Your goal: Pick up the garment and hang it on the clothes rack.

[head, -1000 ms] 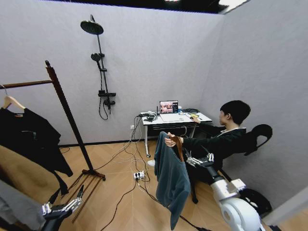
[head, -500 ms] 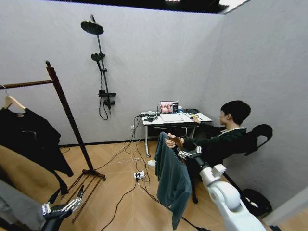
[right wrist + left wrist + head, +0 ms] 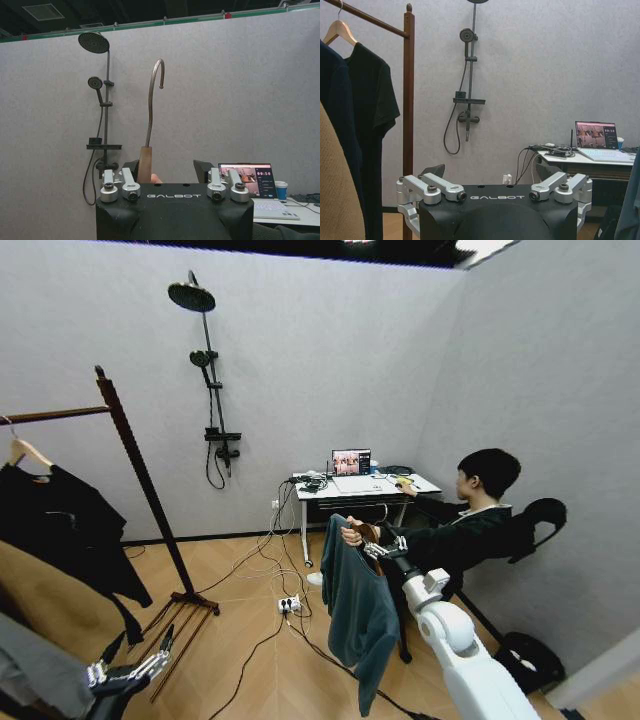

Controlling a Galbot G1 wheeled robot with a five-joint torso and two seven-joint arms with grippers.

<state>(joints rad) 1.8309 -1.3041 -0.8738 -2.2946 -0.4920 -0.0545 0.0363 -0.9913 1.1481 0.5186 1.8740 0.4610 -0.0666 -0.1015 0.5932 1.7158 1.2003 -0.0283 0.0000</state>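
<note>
My open fingers have the hanger's wooden neck between them and the metal hook's curve (image 3: 159, 69) broadside above them, so the wooden hanger (image 3: 145, 165) will turn almost edge-on when my right gripper closes.
The garment (image 3: 357, 612), a dark teal shirt-jacket, hangs on a wooden hanger (image 3: 368, 535) that a seated person's hand (image 3: 351, 536) holds up in mid-room. My right gripper (image 3: 374, 547) is closing right at the hanger. In the right wrist view the wooden neck (image 3: 145, 164) and metal hook (image 3: 153, 95) stand between the fingers of the right gripper (image 3: 166, 170), close to one finger. The clothes rack (image 3: 137, 472) stands at the left, its top bar (image 3: 52, 415) running off the edge. My left gripper (image 3: 131, 670) is parked low at the left, open (image 3: 492, 172).
A black top (image 3: 62, 530) and a tan garment (image 3: 40, 605) hang on the rack. Cables and a power strip (image 3: 289, 604) lie on the floor. A desk (image 3: 365, 487) with a laptop stands at the back. The seated person (image 3: 470, 525) is at the right.
My right arm has reached forward and to the left, bringing its gripper from beside the person's lap to the hanger's neck. The garment and the left arm have stayed put.
</note>
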